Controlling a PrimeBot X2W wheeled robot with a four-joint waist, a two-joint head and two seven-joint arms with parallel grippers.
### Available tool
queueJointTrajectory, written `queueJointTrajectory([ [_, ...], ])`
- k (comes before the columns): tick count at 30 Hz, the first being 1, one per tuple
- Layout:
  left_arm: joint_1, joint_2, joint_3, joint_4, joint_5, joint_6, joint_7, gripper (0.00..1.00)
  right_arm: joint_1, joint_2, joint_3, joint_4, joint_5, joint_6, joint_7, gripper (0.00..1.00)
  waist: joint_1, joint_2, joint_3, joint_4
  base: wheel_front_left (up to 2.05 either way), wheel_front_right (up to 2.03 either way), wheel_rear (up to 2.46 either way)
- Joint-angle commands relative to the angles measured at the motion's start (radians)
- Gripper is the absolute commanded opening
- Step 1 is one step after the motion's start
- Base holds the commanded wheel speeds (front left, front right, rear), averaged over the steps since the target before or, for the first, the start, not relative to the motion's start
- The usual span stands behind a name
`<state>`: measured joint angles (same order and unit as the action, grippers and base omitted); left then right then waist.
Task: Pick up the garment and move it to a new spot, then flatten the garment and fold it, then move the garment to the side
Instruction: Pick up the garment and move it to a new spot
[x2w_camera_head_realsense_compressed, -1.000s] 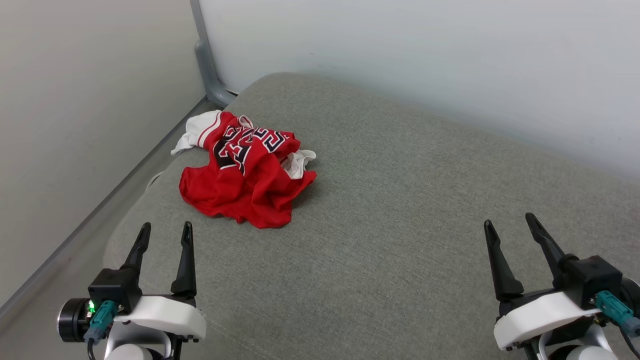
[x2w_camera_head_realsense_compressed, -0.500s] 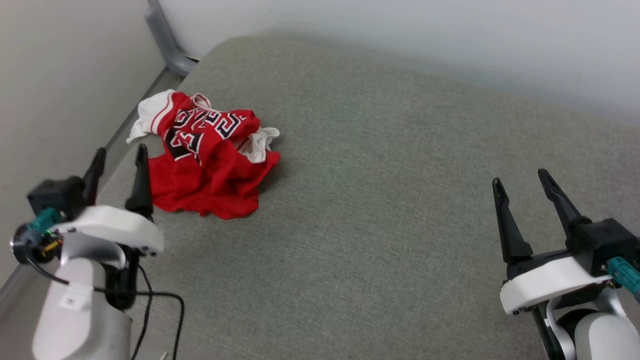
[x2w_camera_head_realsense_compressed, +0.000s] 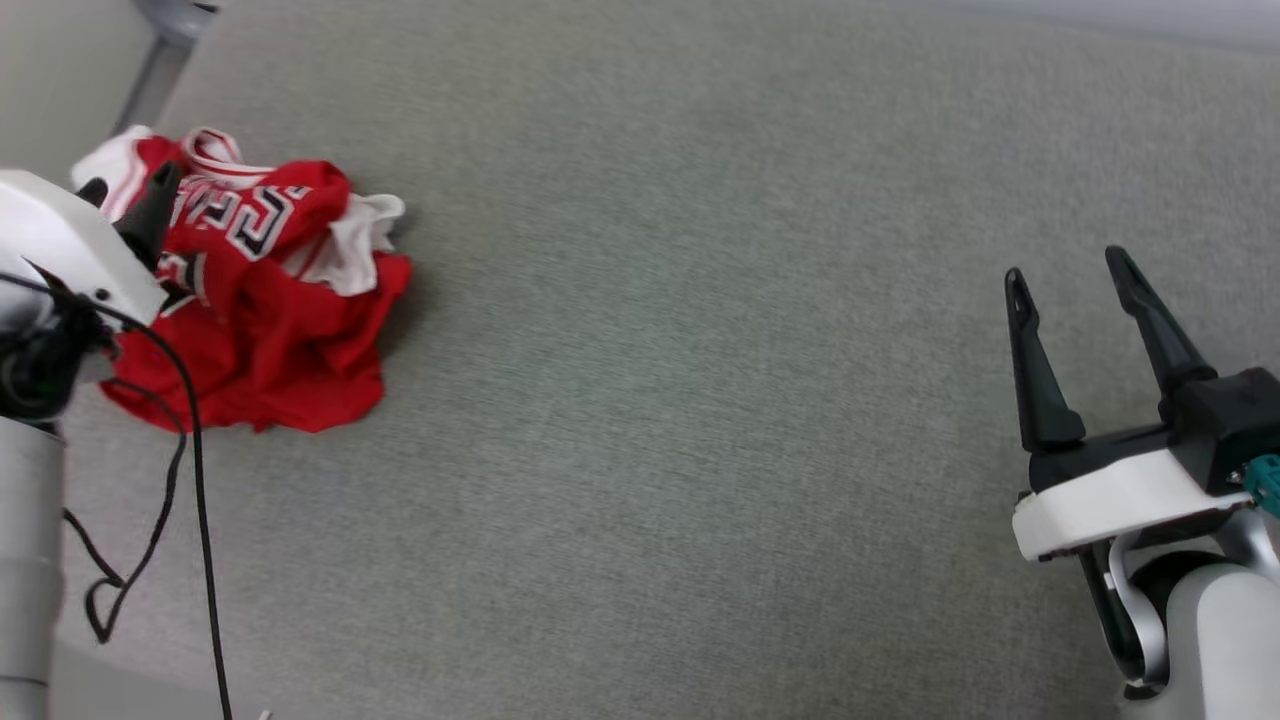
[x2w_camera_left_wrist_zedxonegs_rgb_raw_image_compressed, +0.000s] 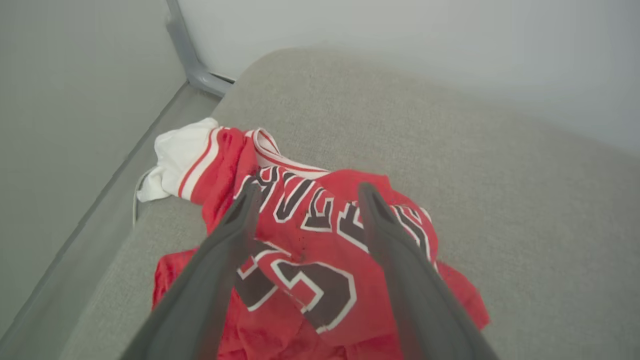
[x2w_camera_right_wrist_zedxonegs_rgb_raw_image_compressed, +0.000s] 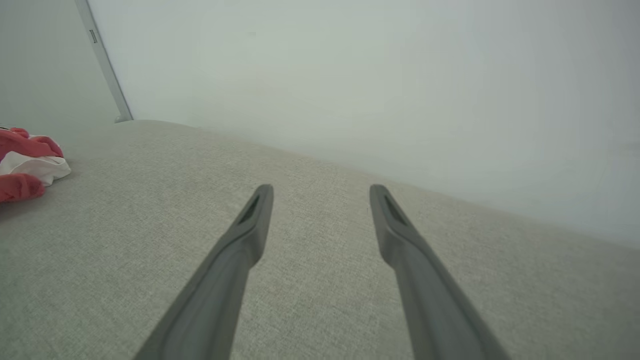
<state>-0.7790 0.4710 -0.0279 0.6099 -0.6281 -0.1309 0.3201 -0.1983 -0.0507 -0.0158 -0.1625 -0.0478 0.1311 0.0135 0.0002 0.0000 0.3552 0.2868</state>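
The lettering (x2w_camera_head_realsense_compressed: 246, 220) lies in loose folds amid the heap, so the garment (x2w_camera_head_realsense_compressed: 282, 318) will pucker there and follow as one drooping heap when I carry it.
The garment (x2w_camera_head_realsense_compressed: 270, 310) lies crumpled at the far left of the grey cushion, a red jersey with white sleeves and black white-edged lettering. My left gripper (x2w_camera_head_realsense_compressed: 128, 186) hovers over its left part, open. In the left wrist view the left gripper (x2w_camera_left_wrist_zedxonegs_rgb_raw_image_compressed: 310, 189) has its two fingers spread above the lettering of the garment (x2w_camera_left_wrist_zedxonegs_rgb_raw_image_compressed: 320, 250), with nothing between them. My right gripper (x2w_camera_head_realsense_compressed: 1065, 266) stands open at the far right, well away from the cloth. The right wrist view has the right gripper (x2w_camera_right_wrist_zedxonegs_rgb_raw_image_compressed: 321, 188) open over bare cushion, with an edge of the garment (x2w_camera_right_wrist_zedxonegs_rgb_raw_image_compressed: 25, 167) at far left.
The grey cushion (x2w_camera_head_realsense_compressed: 700, 350) stretches wide between the two arms. A pale wall (x2w_camera_right_wrist_zedxonegs_rgb_raw_image_compressed: 350, 75) runs behind it, with a grey metal post (x2w_camera_left_wrist_zedxonegs_rgb_raw_image_compressed: 182, 45) in the corner. Left of the garment the cushion edge drops to a gap (x2w_camera_left_wrist_zedxonegs_rgb_raw_image_compressed: 75, 225). A black cable (x2w_camera_head_realsense_compressed: 195, 450) hangs from my left arm.
The head camera has tilted down and shifted, so the whole picture moved. My left arm has reached forward from the near edge to above the garment. Both grippers stay open.
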Motion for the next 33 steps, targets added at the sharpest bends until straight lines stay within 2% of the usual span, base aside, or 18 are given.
queueJointTrajectory([
  [1, -0.022, 0.022, -0.014, 0.023, -0.021, 0.001, 0.055, 1.0, -0.019, 0.0, 0.003, -0.006, -0.006, -0.001, -0.004, 1.0, -0.0002, 0.0, 0.05, -0.044, 0.0, 0.0, 0.0],
  [5, -0.069, 0.06, -0.044, 0.096, -0.084, 0.001, 0.22, 1.0, -0.043, 0.0, -0.001, -0.014, -0.01, -0.001, -0.001, 1.0, -0.0002, 0.0, 0.096, -0.067, 0.0, 0.0, 0.0],
  [9, -0.098, 0.074, -0.056, 0.172, -0.107, 0.001, 0.295, 1.0, -0.062, 0.0, -0.001, -0.02, -0.017, -0.001, 0.001, 1.0, -0.0002, 0.0, 0.139, -0.086, 0.0, 0.0, 0.0],
  [16, -0.087, 0.017, -0.061, 0.341, -0.151, 0.002, 0.36, 1.0, -0.088, 0.0, -0.003, -0.026, -0.022, -0.001, 0.003, 1.0, -0.0002, 0.0, 0.183, -0.109, 0.0, 0.0, 0.0],
  [17, -0.083, 0.01, -0.063, 0.359, -0.153, 0.001, 0.363, 0.89, -0.089, 0.001, -0.004, -0.026, -0.021, -0.001, 0.002, 1.0, -0.0002, 0.0, 0.184, -0.11, 0.0, 0.0, 0.0],
  [18, -0.079, 0.006, -0.067, 0.375, -0.154, 0.001, 0.357, 0.33, -0.089, 0.001, -0.006, -0.026, -0.019, -0.001, 0.003, 1.0, -0.0002, 0.0, 0.184, -0.112, 0.0, 0.0, 0.0],
  [19, -0.078, 0.001, -0.068, 0.385, -0.158, 0.001, 0.348, 0.0, -0.088, 0.001, -0.007, -0.026, -0.021, -0.001, 0.003, 1.0, -0.0002, 0.0, 0.183, -0.112, 0.0, 0.0, 0.0],
  [21, -0.08, -0.009, -0.072, 0.401, -0.162, 0.001, 0.336, 0.0, -0.086, 0.001, -0.013, -0.026, -0.021, -0.001, 0.003, 1.0, -0.0002, 0.0, 0.178, -0.11, 0.0, 0.0, 0.0],
  [25, -0.093, 0.014, -0.1, 0.377, -0.141, 0.0, 0.26, 0.0, -0.081, 0.001, -0.019, -0.017, -0.018, -0.001, -0.002, 1.0, -0.0002, 0.0, 0.147, -0.103, 0.0, 0.0, 0.0],
  [30, -0.111, 0.069, -0.135, 0.337, -0.098, 0.001, 0.101, 0.0, -0.07, 0.001, -0.015, 0.01, 0.002, -0.001, -0.017, 1.0, -0.0002, 0.0, 0.079, -0.095, 0.0, 0.0, 0.0],
  [33, -0.112, 0.081, -0.151, 0.331, -0.075, 0.001, 0.001, 0.0, -0.053, 0.001, -0.014, 0.032, 0.022, -0.001, -0.033, 1.0, -0.0002, 0.0, 0.029, -0.093, 0.0, 0.0, 0.0],
])
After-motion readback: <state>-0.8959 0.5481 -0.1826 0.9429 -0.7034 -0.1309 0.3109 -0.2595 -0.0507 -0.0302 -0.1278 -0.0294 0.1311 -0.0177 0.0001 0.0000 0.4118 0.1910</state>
